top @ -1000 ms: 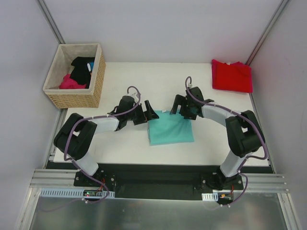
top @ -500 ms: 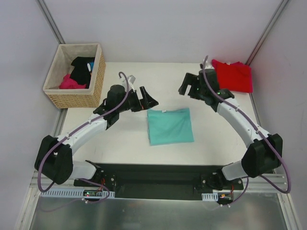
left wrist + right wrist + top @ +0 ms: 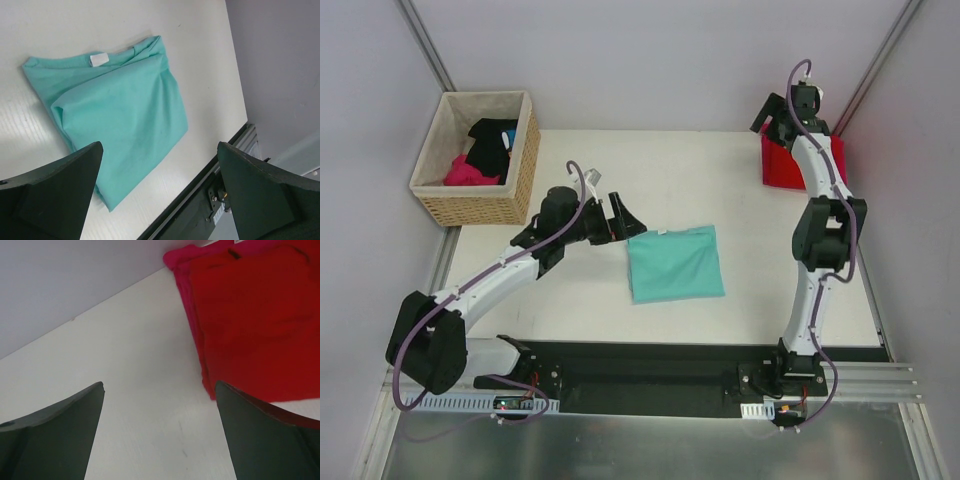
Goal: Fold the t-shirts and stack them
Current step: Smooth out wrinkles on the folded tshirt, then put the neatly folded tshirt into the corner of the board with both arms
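Observation:
My right gripper should pull the red t-shirt (image 3: 781, 170) closer before my left gripper grabs the teal t-shirt's near corner (image 3: 637, 298), because the red t-shirt is lying back at the wall.
The teal t-shirt (image 3: 675, 262) lies folded in a rough square at the table's middle; the left wrist view shows it (image 3: 120, 110) with its collar tag up. My left gripper (image 3: 624, 221) hovers open at its upper left corner, nothing between the fingers (image 3: 159, 145). A folded red t-shirt (image 3: 778, 170) rests at the back right corner, partly covered by my right arm. My right gripper (image 3: 772, 120) is open above that shirt's left edge. In the right wrist view the red t-shirt (image 3: 255, 320) sits ahead and right of the empty gripper (image 3: 160, 385).
A wicker basket (image 3: 520, 170) stands at the back left, holding a black garment (image 3: 490, 140) and a magenta-pink one (image 3: 465, 172). Grey walls close in behind and on both sides. The black base rail (image 3: 650, 375) runs along the near edge.
My right arm has swung from the teal t-shirt's top right corner out to the back right, over the red t-shirt. The left arm rose, mostly straight up. Both stayed open.

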You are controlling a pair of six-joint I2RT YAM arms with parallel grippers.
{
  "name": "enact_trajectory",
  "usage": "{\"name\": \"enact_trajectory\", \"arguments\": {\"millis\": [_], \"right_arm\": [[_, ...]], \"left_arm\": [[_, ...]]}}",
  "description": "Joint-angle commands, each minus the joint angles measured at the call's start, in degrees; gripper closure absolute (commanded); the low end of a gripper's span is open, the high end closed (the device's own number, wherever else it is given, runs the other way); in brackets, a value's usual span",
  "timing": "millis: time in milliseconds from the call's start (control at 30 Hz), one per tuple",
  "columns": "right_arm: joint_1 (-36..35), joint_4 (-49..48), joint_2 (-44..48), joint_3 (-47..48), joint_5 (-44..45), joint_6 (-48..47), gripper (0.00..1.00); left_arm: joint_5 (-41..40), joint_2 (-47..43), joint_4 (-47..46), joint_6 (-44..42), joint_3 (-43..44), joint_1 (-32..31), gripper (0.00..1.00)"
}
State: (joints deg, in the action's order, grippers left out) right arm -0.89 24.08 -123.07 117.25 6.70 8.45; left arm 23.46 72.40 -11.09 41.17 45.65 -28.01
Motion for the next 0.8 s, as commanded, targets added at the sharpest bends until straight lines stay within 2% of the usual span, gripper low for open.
{"name": "enact_trajectory", "arguments": {"millis": [0,33,200,333,500,767], "right_arm": [[1.8,3.4,-10.2,16.7,-2.9,-1.9,0.03],[2.3,3.0,-13.5,18.0,-2.7,-2.0,0.03],[4.0,-2.1,-16.3,16.3,-3.4,-1.2,0.03],[5.0,-1.7,-19.4,17.0,-2.9,0.7,0.03],[6.1,-1.3,-19.8,11.5,-2.6,5.1,0.03],[6.3,3.2,-18.2,3.4,-11.4,16.5,0.03]], "left_arm": [[0.2,-2.3,-0.1,-0.4,-2.1,0.5,0.01],[0.0,-2.2,-0.1,-0.4,-2.4,0.6,0.01],[0.8,0.9,-0.3,-0.7,-2.7,1.4,0.01],[2.7,4.1,-1.5,-0.6,-2.3,2.4,0.01],[3.4,4.9,-3.5,0.5,-3.8,3.4,0.01],[3.3,2.8,-3.6,1.0,-5.0,3.9,0.01]]}}
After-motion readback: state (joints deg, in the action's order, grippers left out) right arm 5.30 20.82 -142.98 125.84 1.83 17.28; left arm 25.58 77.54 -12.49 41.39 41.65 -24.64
